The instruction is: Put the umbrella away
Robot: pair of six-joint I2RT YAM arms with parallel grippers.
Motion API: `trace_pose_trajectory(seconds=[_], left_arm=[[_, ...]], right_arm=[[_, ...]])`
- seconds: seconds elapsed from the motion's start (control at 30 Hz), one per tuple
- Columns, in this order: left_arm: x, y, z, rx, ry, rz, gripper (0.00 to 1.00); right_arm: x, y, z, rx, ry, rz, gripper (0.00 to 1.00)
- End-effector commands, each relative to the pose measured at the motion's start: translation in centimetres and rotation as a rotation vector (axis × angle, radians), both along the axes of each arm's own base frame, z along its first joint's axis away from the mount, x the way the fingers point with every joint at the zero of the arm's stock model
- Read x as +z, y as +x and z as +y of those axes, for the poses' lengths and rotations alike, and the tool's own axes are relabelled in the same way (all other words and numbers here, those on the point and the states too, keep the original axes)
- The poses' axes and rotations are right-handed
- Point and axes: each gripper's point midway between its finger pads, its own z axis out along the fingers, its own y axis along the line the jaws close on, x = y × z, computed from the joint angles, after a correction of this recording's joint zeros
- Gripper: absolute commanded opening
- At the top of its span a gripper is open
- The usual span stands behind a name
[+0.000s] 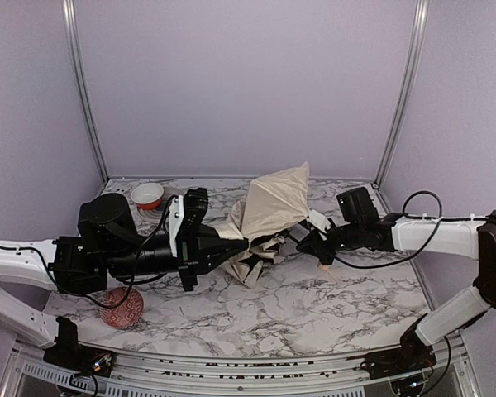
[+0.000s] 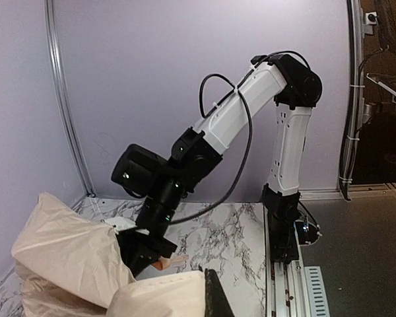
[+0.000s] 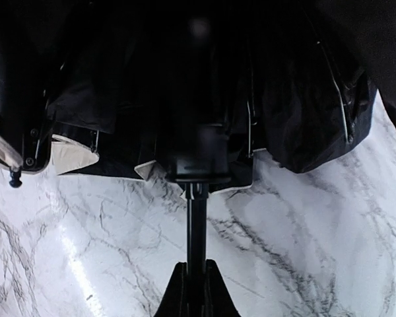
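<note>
I should open my left gripper, which pins a fold of the bunched canopy (image 2: 164, 292), while my right gripper lifts the umbrella, and then take the hanging strap with my left gripper.
The umbrella (image 1: 273, 203) lies half collapsed on the marble table (image 1: 314, 306), its cream-beige canopy bunched up and partly raised. My left gripper (image 1: 227, 248) is shut, pressed into the canopy's near end; in the left wrist view one black finger (image 2: 218, 300) shows against the cream fabric (image 2: 66, 257), the other is hidden by cloth. My right gripper (image 1: 310, 244) is shut on the thin black shaft (image 3: 197, 218), its fingers (image 3: 178, 294) clamped on either side just below the dark canopy underside (image 3: 185, 79). The pale tan handle (image 2: 168, 263) pokes out behind that gripper.
A red patterned ball (image 1: 122, 306) rests at the near left beside the left arm. A red and white bowl (image 1: 147, 194) stands at the back left. Purple walls with metal posts (image 1: 83, 91) enclose the table. The right arm's base (image 2: 287, 224) stands at the table edge.
</note>
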Motion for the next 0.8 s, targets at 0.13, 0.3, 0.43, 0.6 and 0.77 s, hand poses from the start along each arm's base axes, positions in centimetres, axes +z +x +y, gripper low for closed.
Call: trace_pose_trajectory(seconds=[0.13, 0.3, 0.43, 0.6, 0.77], left_arm=[[-8.0, -0.3, 0.9, 0.026, 0.205, -0.014, 0.00], [-10.4, 0.7, 1.4, 0.078, 0.274, -0.069, 0.09], [-13.0, 0.4, 1.9, 0.062, 0.338, -0.092, 0.28], [-19.8, -0.3, 3.5, 0.044, 0.527, -0.059, 0.48], [-23.6, -0.9, 4.2, 0.062, 0.667, -0.132, 0.70]], right_arm=[[14.5, 3.8, -1.1, -0.023, 0.364, -0.189, 0.00], [16.5, 3.7, -1.7, -0.024, 0.337, -0.260, 0.00], [17.7, 4.4, -2.7, -0.063, 0.289, -0.325, 0.00], [20.4, 5.9, -4.4, -0.145, 0.201, -0.456, 0.00], [22.9, 6.7, -6.0, -0.201, 0.125, -0.567, 0.00]])
